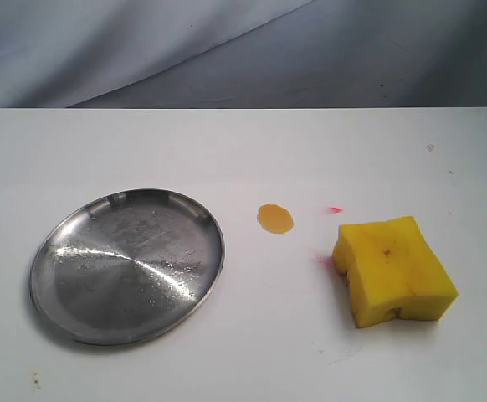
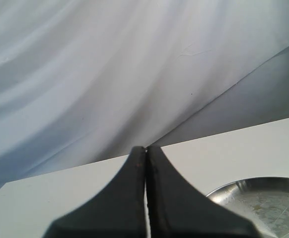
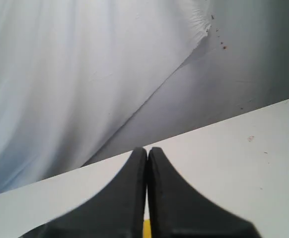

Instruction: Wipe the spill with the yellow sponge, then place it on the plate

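Note:
My right gripper should go on toward the sponge [image 1: 394,266], open over it, before it closes on its sides, as open table [image 1: 281,276] separates the yellow sponge from the plate.
The yellow sponge [image 1: 394,270] lies on the white table at the right, a thick notched block. The spill [image 1: 275,219], a small glossy orange oval, sits between the sponge and the plate [image 1: 126,264], a round silver dish at the left. Neither gripper shows in the exterior view. In the left wrist view my left gripper [image 2: 146,148] is shut and holds nothing, with the plate's rim [image 2: 249,184] beside it. In the right wrist view my right gripper [image 3: 147,149] is shut and holds nothing; a sliver of the sponge [image 3: 147,229] shows through the slit between its fingers.
Thin pink-red smears [image 1: 334,209] mark the table near the sponge. A grey-white cloth backdrop [image 1: 243,50] hangs behind the table's far edge. A small speck [image 1: 430,147] lies at the far right.

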